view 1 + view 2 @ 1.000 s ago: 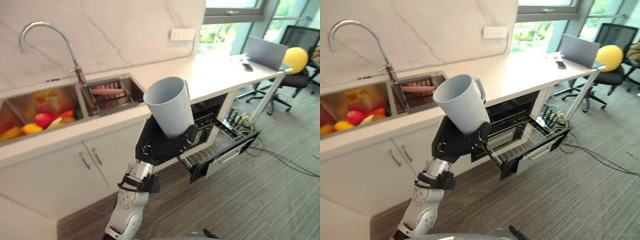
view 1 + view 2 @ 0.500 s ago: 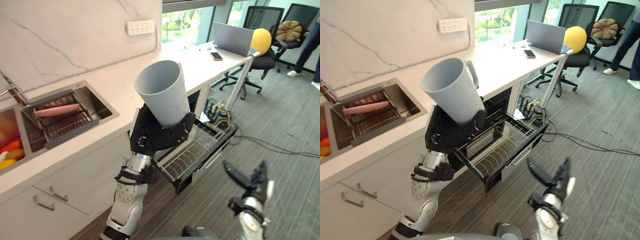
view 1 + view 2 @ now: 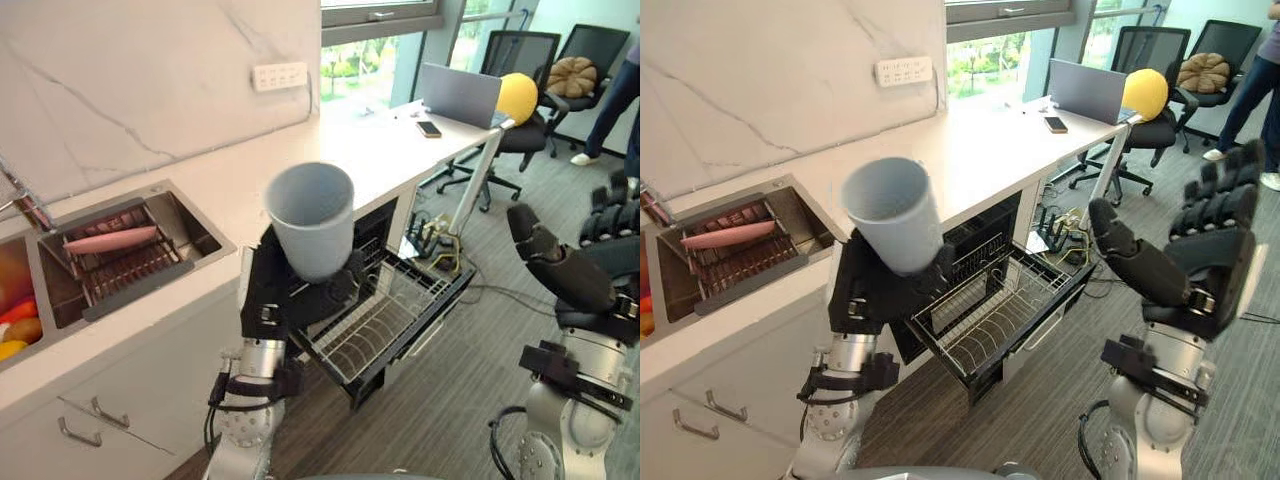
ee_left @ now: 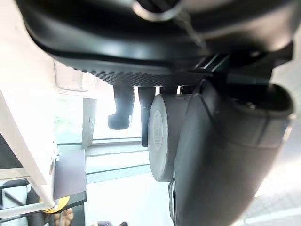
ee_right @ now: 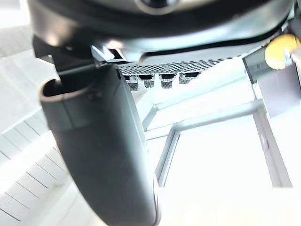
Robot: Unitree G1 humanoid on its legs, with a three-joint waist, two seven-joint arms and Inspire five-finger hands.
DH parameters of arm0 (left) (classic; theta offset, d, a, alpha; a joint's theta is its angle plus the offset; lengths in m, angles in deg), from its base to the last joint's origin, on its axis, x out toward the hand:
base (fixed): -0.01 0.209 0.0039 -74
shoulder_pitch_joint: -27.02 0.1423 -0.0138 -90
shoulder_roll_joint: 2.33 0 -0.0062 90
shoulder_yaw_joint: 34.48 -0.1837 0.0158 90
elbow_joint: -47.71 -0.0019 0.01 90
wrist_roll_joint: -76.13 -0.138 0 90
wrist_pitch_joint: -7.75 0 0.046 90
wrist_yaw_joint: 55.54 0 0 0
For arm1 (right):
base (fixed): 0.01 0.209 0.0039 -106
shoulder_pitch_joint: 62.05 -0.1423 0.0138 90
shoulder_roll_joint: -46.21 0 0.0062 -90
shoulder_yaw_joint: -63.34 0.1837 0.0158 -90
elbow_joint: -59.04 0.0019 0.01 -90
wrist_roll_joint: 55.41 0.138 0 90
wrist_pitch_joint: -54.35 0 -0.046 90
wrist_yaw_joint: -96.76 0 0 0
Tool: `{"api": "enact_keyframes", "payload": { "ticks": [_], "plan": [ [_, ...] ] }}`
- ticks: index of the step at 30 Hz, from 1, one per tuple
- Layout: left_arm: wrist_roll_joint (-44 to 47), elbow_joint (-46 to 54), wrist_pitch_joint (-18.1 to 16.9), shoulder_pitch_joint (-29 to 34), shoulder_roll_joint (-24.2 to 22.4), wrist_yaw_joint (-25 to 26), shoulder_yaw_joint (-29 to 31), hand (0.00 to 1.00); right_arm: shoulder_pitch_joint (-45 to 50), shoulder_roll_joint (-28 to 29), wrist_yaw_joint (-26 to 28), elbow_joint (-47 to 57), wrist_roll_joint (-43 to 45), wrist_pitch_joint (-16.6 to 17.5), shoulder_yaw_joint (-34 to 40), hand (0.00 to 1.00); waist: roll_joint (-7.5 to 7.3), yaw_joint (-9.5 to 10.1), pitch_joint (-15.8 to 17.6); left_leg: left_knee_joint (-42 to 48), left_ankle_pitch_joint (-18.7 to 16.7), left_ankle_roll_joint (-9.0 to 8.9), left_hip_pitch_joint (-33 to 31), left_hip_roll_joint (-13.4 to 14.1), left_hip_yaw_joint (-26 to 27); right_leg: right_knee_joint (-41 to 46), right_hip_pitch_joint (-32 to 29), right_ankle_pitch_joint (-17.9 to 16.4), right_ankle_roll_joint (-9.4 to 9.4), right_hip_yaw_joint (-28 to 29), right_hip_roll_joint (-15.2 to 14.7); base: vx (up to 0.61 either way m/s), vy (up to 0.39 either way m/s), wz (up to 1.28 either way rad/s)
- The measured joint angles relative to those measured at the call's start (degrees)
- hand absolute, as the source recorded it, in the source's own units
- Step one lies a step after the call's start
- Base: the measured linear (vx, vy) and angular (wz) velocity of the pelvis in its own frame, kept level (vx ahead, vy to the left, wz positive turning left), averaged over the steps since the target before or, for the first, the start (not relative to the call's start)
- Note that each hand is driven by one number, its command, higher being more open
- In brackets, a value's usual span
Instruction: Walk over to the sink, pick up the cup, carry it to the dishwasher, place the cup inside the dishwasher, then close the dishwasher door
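My gripper will find the pale grey cup [image 3: 316, 235] empty when it tips it sideways, because the cup's plain inside [image 3: 310, 192] shows through its opening.
My left hand [image 3: 290, 300] is shut on a pale grey cup [image 3: 312, 220], held upright with its mouth up, in front of the counter and above the near end of the dishwasher's pulled-out rack [image 3: 385, 315]. The cup's base [image 4: 160, 136] shows bare between the thumb and fingers in the left wrist view. The dishwasher [image 3: 985, 235] is set under the counter, pulled out like a drawer, with its front upright and a wire rack inside. My right hand [image 3: 1180, 250] is raised at the right, open, with fingers straight and the thumb spread.
A sink [image 3: 115, 255] with a drainer basket lies at the left of the white counter [image 3: 330, 140]. A laptop [image 3: 460, 95] and a phone [image 3: 430, 128] lie at the counter's far end. Office chairs [image 3: 525, 70] and a person's legs [image 3: 628, 90] are beyond.
The cup has gone from tilted to upright and dropped a little. My right hand has risen from low down to high at the right.
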Motion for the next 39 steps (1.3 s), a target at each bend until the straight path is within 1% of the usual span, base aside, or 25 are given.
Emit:
{"api": "enact_keyframes", "payload": {
  "ticks": [1, 2, 4, 6, 8, 10, 13, 17, 19, 23, 31, 36, 39],
  "plan": [
    [-0.9, -0.89, 0.39, -0.76, 0.02, 0.98, -0.23, 0.0, -1.29, -0.08, 0.71, -0.5, 0.45, 0.0, -0.9, 1.0, 0.14, 0.33, -0.01, -0.28, 0.0, 0.0, 0.16, -0.26, 0.28, -0.58, -0.06, 0.41, 0.19, 0.7, -0.04, 0.15, 0.089, -0.35],
    [-2.76, -2.86, 1.53, -2.21, 0.04, 2.56, -0.27, 0.0, -2.89, -0.17, 2.28, -1.2, 1.74, -0.01, -2.65, 1.0, 0.17, 0.42, -0.03, -1.22, 0.0, 0.01, 0.82, -0.89, 0.39, -1.87, 0.48, 1.0, 0.33, 1.23, -0.1, 0.1, 0.061, -0.25],
    [-4.93, -5.55, 3.25, -3.84, 0.03, 3.78, -0.62, 0.0, -3.46, -0.23, 4.33, -1.22, 2.77, 0.0, -4.26, 1.0, 0.22, 0.33, -0.06, -3.78, 0.08, -0.06, 2.88, -1.58, 0.39, -3.64, 2.19, 1.36, 0.55, 1.22, 0.01, 0.13, 0.058, -0.08],
    [-8.13, -6.8, 5.42, -4.81, 0.26, 4.48, -1.22, 0.0, -4.07, -0.27, 7.13, -1.22, 6.24, 0.0, -5.73, 1.0, 0.21, 0.18, -0.2, -5.81, 0.3, -0.11, 4.1, -2.22, 0.41, -4.92, 3.07, 1.62, 0.9, 1.16, -0.08, 0.09, 0.036, 0.01],
    [-10.34, -7.68, 6.62, -6.03, 0.97, 4.44, -1.79, 0.0, -4.67, -0.23, 8.35, -1.23, 7.47, -0.14, -7.1, 1.0, 0.21, 0.16, -0.3, -6.71, 0.49, 0.01, 4.09, -2.77, 0.37, -6.12, 3.22, 2.14, 1.16, 1.04, -0.27, 0.05, 0.021, 0.02],
    [-10.77, -7.77, 7.59, -6.66, 1.51, 4.28, -2.56, 0.0, -4.81, -0.2, 9.95, -1.24, 8.28, -0.93, -8.66, 1.0, 0.2, 0.09, -0.31, -7.26, 0.5, 0.05, 4.07, -3.21, 0.37, -7.59, 3.67, 2.94, 1.42, 0.98, -0.42, 0.04, 0.025, 0.0],
    [-10.84, -7.8, 8.2, -7.22, 1.48, 3.54, -2.55, 0.0, -4.8, -0.33, 13.47, -2.23, 8.53, -3.27, -10.95, 1.0, 0.16, -0.15, -0.33, -7.92, 0.53, 0.16, 4.06, -4.02, 0.29, -9.39, 4.15, 4.03, 1.76, 0.89, -0.82, 0.0, 0.0, 0.0],
    [-11.78, -8.0, 8.88, -7.5, 1.79, 3.5, -2.52, 0.0, -4.8, -0.99, 16.85, -5.85, 6.04, -6.72, -13.22, 1.0, 0.06, -0.09, -0.32, -8.0, 0.42, 0.59, 3.83, -4.68, 0.29, -10.37, 4.27, 4.81, 2.05, 0.87, -1.31, -0.02, 0.004, 0.0],
    [-11.76, -8.27, 9.19, -7.51, 1.94, 3.5, -2.5, 0.0, -4.8, -1.57, 17.71, -7.52, 5.21, -8.3, -13.81, 1.0, -0.03, -0.07, -0.28, -7.98, 0.38, 0.75, 3.73, -4.86, 0.3, -10.38, 4.18, 4.93, 2.19, 0.87, -1.49, -0.05, 0.002, -0.01],
    [-11.76, -8.63, 9.64, -7.5, 2.15, 3.5, -2.49, 0.0, -4.8, -2.62, 18.09, -9.65, 3.19, -10.08, -14.3, 1.0, -0.52, 0.03, -0.13, -7.65, 0.37, 1.16, 2.9, -5.29, 0.37, -10.39, 3.39, 5.36, 2.39, 1.02, -1.91, -0.07, -0.003, -0.02],
    [-11.65, -8.7, 9.83, -7.5, 2.29, 3.55, -2.21, 0.0, -4.83, -3.48, 17.96, -9.79, -1.05, -11.16, -14.32, 1.0, -1.39, 0.24, -0.27, -7.0, 0.31, 1.57, 1.93, -5.61, 0.56, -10.39, 2.53, 6.03, 2.52, 1.38, -2.28, -0.04, -0.009, -0.02],
    [-11.29, -8.71, 9.83, -7.48, 2.41, 3.55, -0.69, 0.0, -4.96, -3.57, 17.59, -10.13, -1.32, -12.3, -14.27, 1.0, -1.91, 0.37, -0.36, -6.23, 0.25, 1.82, 0.87, -5.72, 0.67, -10.4, 1.63, 6.58, 2.49, 1.68, -2.49, -0.06, -0.014, -0.02],
    [-11.49, -8.71, 9.13, -7.48, 2.89, 3.07, -0.72, 0.0, -5.31, -3.57, 17.7, -10.87, -1.2, -12.7, -14.27, 1.0, -2.23, 0.44, -0.47, -6.08, 0.25, 1.85, 0.8, -5.73, 0.67, -10.4, 1.63, 6.64, 2.48, 1.71, -2.53, -0.04, -0.014, 0.0]
  ]
}}
